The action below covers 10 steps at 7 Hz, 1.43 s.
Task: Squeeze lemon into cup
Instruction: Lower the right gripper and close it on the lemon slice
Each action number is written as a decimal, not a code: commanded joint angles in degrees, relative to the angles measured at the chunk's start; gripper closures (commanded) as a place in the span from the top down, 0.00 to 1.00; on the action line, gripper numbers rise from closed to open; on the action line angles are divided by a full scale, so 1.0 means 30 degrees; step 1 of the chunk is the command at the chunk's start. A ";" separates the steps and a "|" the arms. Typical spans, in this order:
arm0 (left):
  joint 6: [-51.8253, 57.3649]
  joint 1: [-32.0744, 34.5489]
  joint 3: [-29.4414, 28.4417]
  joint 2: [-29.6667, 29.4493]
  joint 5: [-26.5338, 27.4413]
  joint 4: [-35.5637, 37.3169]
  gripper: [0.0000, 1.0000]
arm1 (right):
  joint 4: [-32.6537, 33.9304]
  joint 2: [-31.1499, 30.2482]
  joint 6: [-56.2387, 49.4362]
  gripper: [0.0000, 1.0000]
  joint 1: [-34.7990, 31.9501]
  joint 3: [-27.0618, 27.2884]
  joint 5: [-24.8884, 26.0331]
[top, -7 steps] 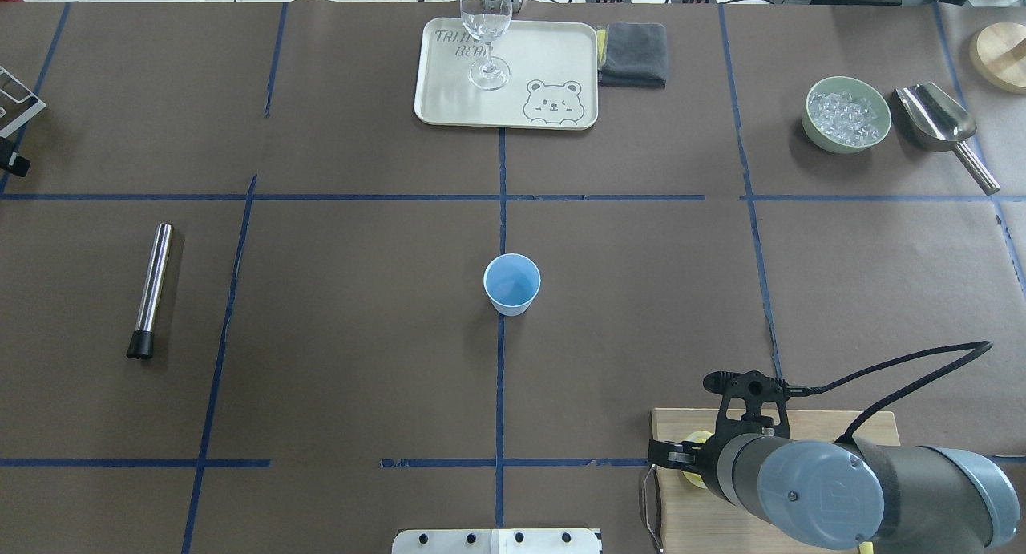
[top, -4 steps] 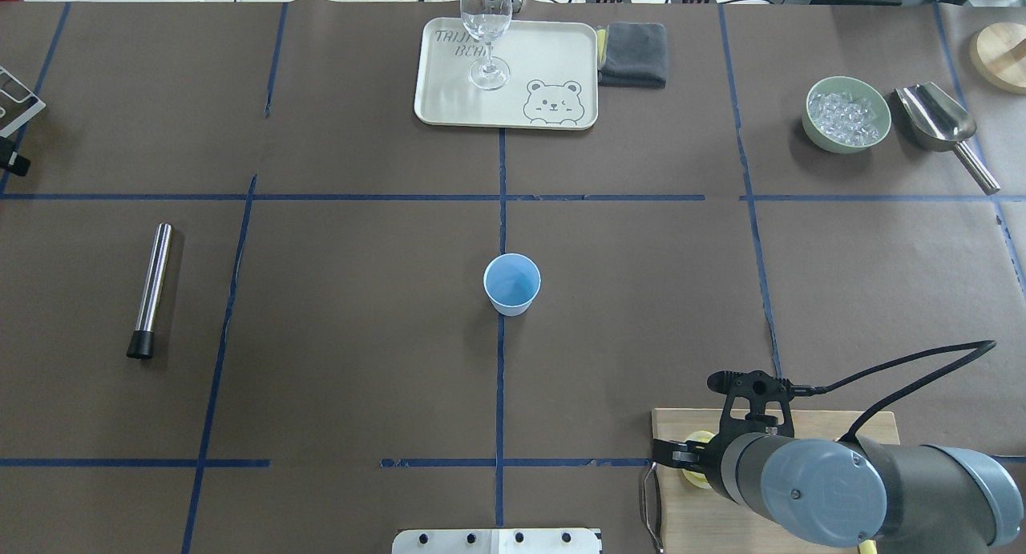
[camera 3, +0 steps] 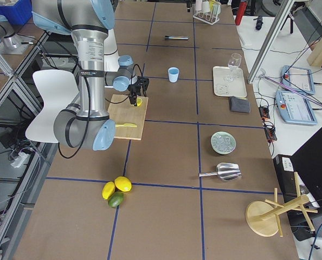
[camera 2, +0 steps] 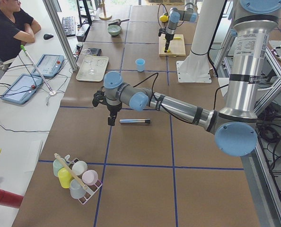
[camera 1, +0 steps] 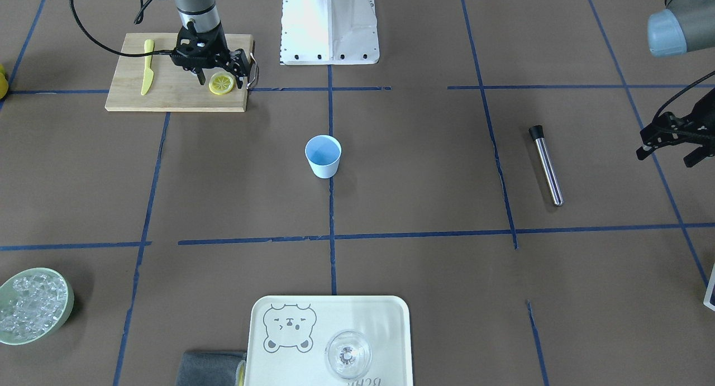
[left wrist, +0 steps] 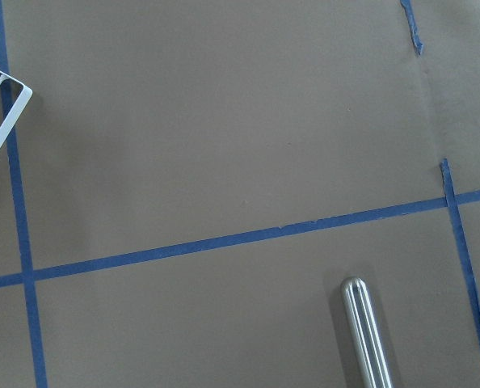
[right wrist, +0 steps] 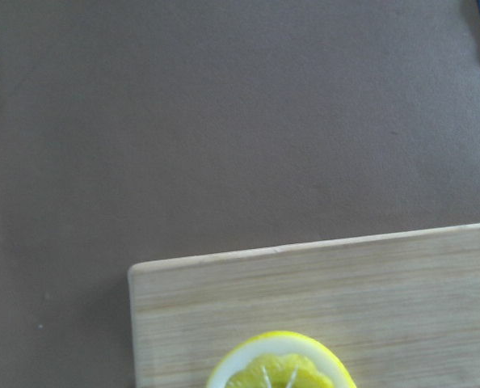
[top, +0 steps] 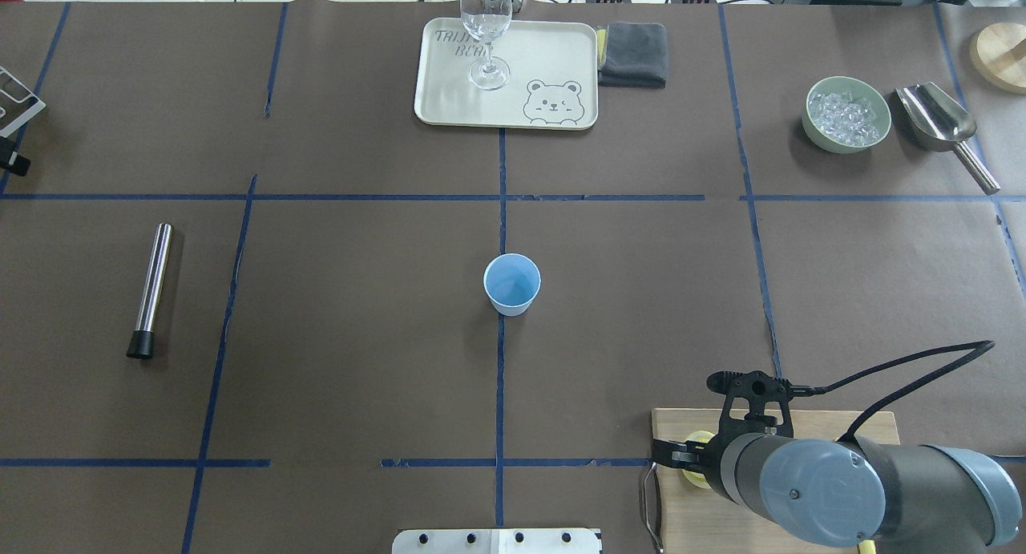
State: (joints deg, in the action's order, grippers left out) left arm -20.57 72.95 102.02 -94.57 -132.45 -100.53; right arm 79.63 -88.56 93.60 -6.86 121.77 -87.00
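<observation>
The yellow rim [camera 1: 222, 93] seems thick for a lone lemon slice [camera 1: 222, 82], so I should expect another slice to be hidden underneath when I pick it up.
One lemon slice [camera 1: 222, 84] lies flat near the corner of a wooden cutting board [camera 1: 167, 98]. Its far edge shows at the bottom of the right wrist view [right wrist: 280, 368]. My right gripper [camera 1: 221, 79] is low over the slice, open, with a finger on either side; in the overhead view [top: 677, 456] the wrist hides most of the slice. The pale-blue cup [top: 511, 284] stands upright and empty at the table's middle, well away from the board. My left gripper [camera 1: 669, 154] hangs open and empty above the table's left side.
A yellow plastic knife [camera 1: 147, 67] lies on the board. A steel rod with a black cap [top: 151, 289] lies at the left. A tray [top: 553, 57] with a clear glass, a grey cloth [top: 633, 53], a green bowl of ice [top: 847, 113] and a scoop [top: 938, 121] are at the back.
My right arm has held still over the board. The cup and the left arm have not moved.
</observation>
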 commanded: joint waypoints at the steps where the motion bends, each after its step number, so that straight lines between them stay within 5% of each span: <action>1: 0.0000 0.0000 -0.0053 0.0000 0.0000 -0.0005 1.00 | 0.0000 0.0048 0.0000 0.80 0.0000 0.0014 -0.0090; 10: 0.0000 0.0000 -0.0053 -0.0117 0.0000 -0.0005 1.00 | 0.0000 -0.0040 0.0000 0.54 -0.0029 0.0219 -0.0237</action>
State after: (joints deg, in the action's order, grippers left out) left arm -20.57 72.95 101.85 -94.90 -132.45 -100.49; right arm 79.63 -88.68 93.60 -6.88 122.27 -87.58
